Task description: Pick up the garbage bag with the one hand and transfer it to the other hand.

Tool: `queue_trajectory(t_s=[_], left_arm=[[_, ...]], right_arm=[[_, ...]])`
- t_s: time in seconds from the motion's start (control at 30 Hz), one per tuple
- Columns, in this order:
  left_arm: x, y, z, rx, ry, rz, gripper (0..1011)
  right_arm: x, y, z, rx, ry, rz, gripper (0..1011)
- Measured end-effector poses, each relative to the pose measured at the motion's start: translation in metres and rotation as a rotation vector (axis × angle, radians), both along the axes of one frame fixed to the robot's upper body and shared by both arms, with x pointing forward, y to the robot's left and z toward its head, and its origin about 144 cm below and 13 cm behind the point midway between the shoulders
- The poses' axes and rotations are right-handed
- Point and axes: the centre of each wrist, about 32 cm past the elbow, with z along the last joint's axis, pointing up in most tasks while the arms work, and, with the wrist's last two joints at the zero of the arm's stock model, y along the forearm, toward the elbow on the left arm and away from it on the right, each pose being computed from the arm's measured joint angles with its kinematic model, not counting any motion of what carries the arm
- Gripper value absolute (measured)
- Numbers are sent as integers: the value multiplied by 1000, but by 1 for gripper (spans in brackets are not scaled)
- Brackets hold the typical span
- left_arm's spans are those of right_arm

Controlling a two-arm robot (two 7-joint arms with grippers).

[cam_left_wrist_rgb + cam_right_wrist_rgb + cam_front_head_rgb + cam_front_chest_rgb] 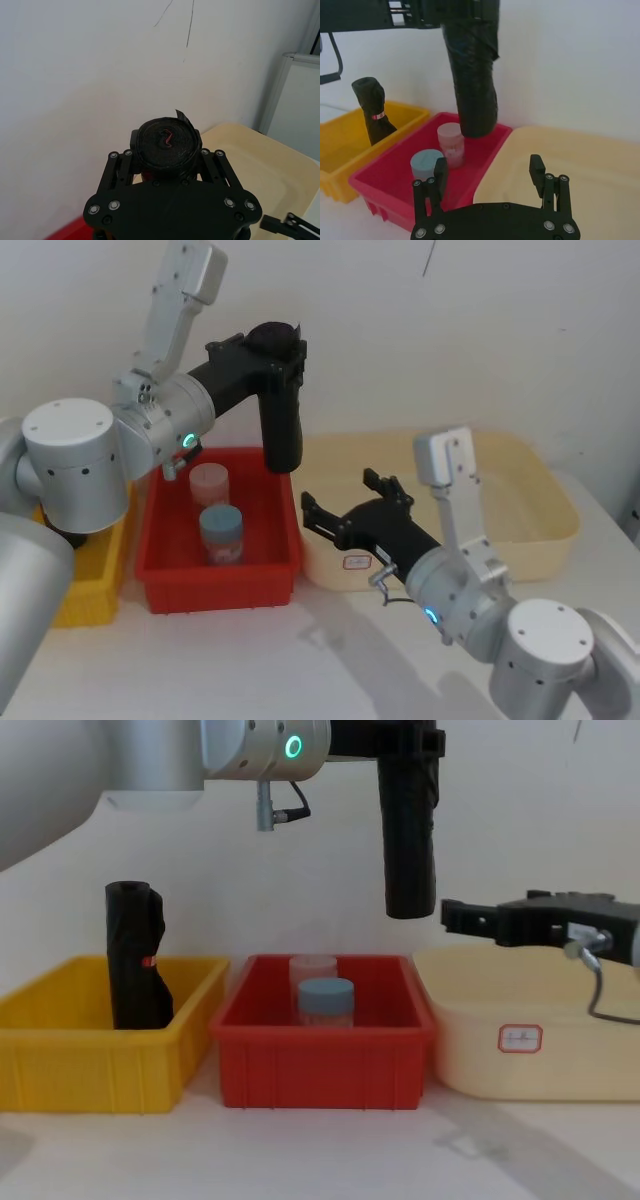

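The garbage bag will stay straight and rolled up when I grip its lower end [410, 900], because the black film is wrapped tightly below its small loose flap [495, 54].
The garbage bag [281, 420], a black rolled cylinder, hangs upright above the red bin [220, 587]. My left gripper [272, 350], on the green-ringed arm, is shut on its top end. In the left wrist view the roll's end face [166, 142] sits between the fingers. My right gripper [338, 495], on the blue-ringed arm, stands open over the cream tray's near left corner, pointing toward the bag. In the chest view the right gripper [450, 915] is just right of the bag's lower end [409, 890], apart from it.
Two lidded jars, one pink [209, 480] and one blue [220, 525], stand in the red bin under the bag. A yellow bin [60, 1060] on the left holds another black roll [135, 955] with a red mark. A cream tray [540, 530] lies right.
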Motion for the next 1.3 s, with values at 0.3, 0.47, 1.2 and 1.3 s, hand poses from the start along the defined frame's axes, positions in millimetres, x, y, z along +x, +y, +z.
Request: queue_trajectory(t_s=[0.3, 0.47, 1.2, 1.3], left_arm=[[0, -1, 0, 2, 1, -1, 527], [0, -1, 0, 2, 1, -2, 527], [0, -2, 0, 2, 2, -3, 527], [0, -2, 0, 2, 2, -3, 527]], right_arm=[[16, 14, 9, -31, -23, 13, 999], [26, 20, 12, -47, -32, 5, 1000], [54, 35, 13, -60, -16, -28, 1000], [58, 37, 12, -59, -9, -34, 1000]])
